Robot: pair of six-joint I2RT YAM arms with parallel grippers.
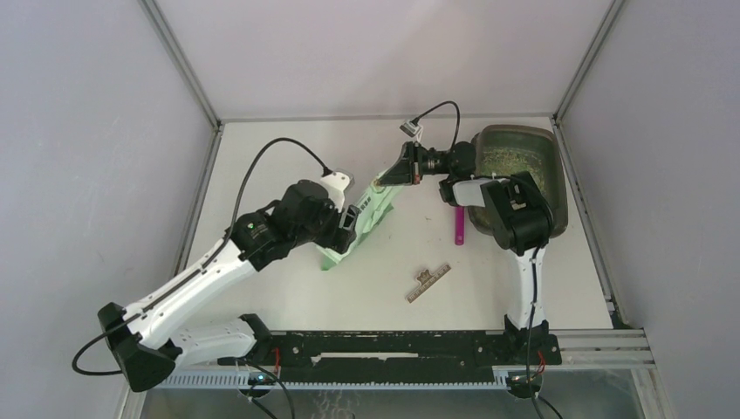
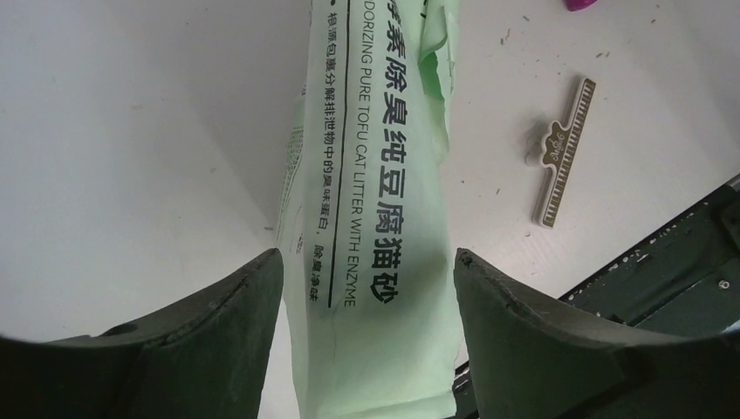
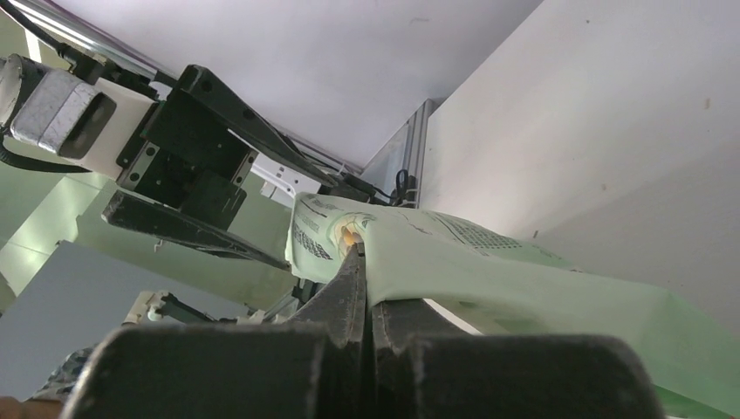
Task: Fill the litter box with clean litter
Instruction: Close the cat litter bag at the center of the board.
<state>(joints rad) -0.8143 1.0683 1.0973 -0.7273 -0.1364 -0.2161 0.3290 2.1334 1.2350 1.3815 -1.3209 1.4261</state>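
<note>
My right gripper should open, move back and straddle the bag's whole upper end (image 1: 377, 187), because it is pinching only a small bit of the bag's upper edge (image 3: 382, 262).
The dark litter box (image 1: 559, 188) stands at the back right of the table, with pale clean litter (image 1: 510, 160) inside it. A light-green printed bag (image 1: 368, 220) stretches slantwise across the middle of the table. My right gripper (image 1: 394, 175) is shut on the bag's upper edge (image 3: 489, 266), its fingers (image 3: 349, 288) pressed together on the plastic. My left gripper (image 2: 368, 262) is open and straddles the bag's lower part (image 2: 375, 175). Its two fingers press on the plastic from either side.
A magenta scoop (image 1: 459, 225) lies just left of the litter box, under the right arm. A small beige toothed clip (image 1: 428, 284) rests on the white table (image 1: 288, 157) nearer the front, also seen from the left wrist (image 2: 563, 153). Black rail (image 1: 393, 345) at the near edge.
</note>
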